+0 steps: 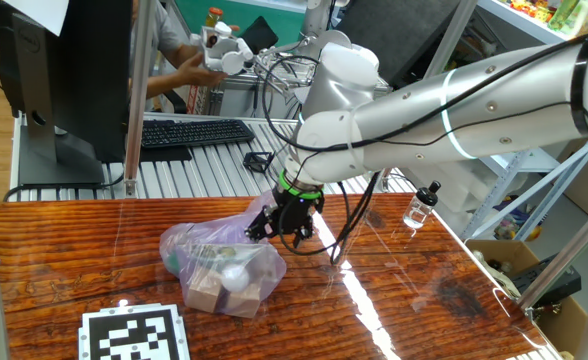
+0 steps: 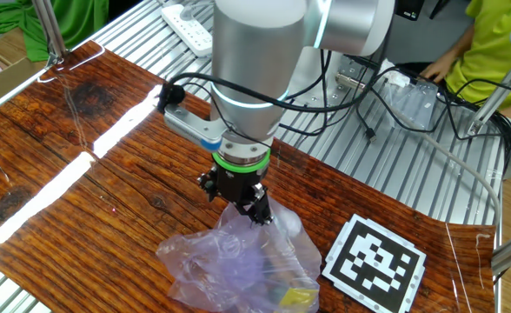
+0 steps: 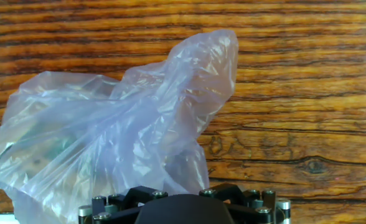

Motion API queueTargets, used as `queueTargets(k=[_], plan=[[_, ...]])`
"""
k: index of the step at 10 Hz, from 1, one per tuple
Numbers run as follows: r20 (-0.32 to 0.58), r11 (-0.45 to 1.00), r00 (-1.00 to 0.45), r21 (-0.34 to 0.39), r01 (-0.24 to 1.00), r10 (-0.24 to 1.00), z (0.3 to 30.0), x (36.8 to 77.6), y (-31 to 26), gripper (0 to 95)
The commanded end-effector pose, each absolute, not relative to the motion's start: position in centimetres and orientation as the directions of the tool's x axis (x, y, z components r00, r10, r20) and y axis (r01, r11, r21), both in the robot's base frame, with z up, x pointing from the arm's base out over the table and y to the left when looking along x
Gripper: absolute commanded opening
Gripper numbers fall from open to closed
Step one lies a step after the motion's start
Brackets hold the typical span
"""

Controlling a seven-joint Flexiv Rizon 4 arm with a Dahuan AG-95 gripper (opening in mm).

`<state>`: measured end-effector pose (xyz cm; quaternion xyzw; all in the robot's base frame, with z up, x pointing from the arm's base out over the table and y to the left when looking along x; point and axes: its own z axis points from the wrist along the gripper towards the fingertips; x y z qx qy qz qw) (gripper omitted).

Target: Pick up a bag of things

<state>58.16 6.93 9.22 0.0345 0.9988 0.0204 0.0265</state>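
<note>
My gripper will pull the bag (image 1: 222,268) into tight folds when it lifts, with the things sagging below, because loose, crinkled plastic (image 1: 251,218) trails past the wooden blocks.
The bag (image 1: 219,262) is a crinkly pale-lilac plastic bag lying on the wooden table (image 1: 394,300). Through the plastic I see the things: tan wooden blocks (image 1: 206,288), a white ball (image 1: 236,276) and a green piece (image 1: 177,262). The bag also shows in the other fixed view (image 2: 238,265) and fills the left of the hand view (image 3: 108,137). My gripper (image 1: 282,232) is low over the bag's right upper fold, with its black fingers spread on either side of the loose plastic. The fingertips are hidden in the hand view.
A small clear bottle with a black cap (image 1: 420,208) stands on the table's right side. A black-and-white marker card (image 1: 136,335) lies in front of the bag. A keyboard (image 1: 194,131) and a monitor sit behind the table, where a person is working.
</note>
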Motion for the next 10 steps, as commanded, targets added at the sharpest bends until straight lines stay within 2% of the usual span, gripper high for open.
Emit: queueTargets(k=[1,10], plan=[[-0.054,0.996,-0.996,0.052,0.073,0.075,9.0,58.0,6.8,95.0],[-0.056,0.996,-0.995,0.057,0.076,0.079,7.7,56.7,6.6,95.0]])
